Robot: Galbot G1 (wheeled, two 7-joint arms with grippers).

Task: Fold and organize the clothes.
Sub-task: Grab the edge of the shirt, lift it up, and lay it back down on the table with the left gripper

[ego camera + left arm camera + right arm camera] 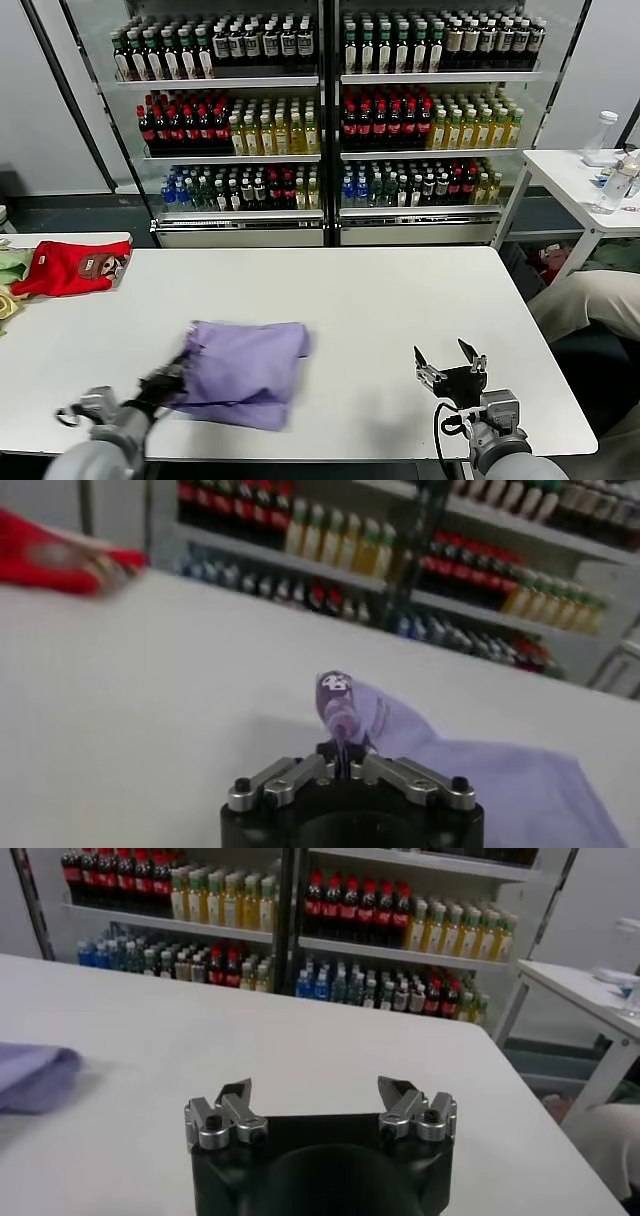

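Note:
Next, my left gripper flips the edge it holds over toward my right gripper, since the lavender T-shirt lies plain side up, its printed edge point(336, 692) in my grip.
The clothes, a lavender T-shirt point(243, 371), lie folded into a rough bundle on the white table point(380, 300), near its front and left of centre. My left gripper point(165, 382) is shut on the shirt's left edge. In the left wrist view the jaws are pinched together on a raised fold of the lavender T-shirt point(345, 708) that shows a bit of dark purple print, at my left gripper point(343, 762). My right gripper point(450, 357) hovers open over bare table at the front right, well apart from the shirt; between the spread jaws of my right gripper point(318, 1096) there is nothing.
A red garment with a brown patch point(72, 267) and green-yellow clothes point(10, 272) lie at the table's far left. Drink coolers point(320, 110) stand behind the table. A small white side table point(585, 180) with bottles is at the right, with a person's leg point(585, 300) below it.

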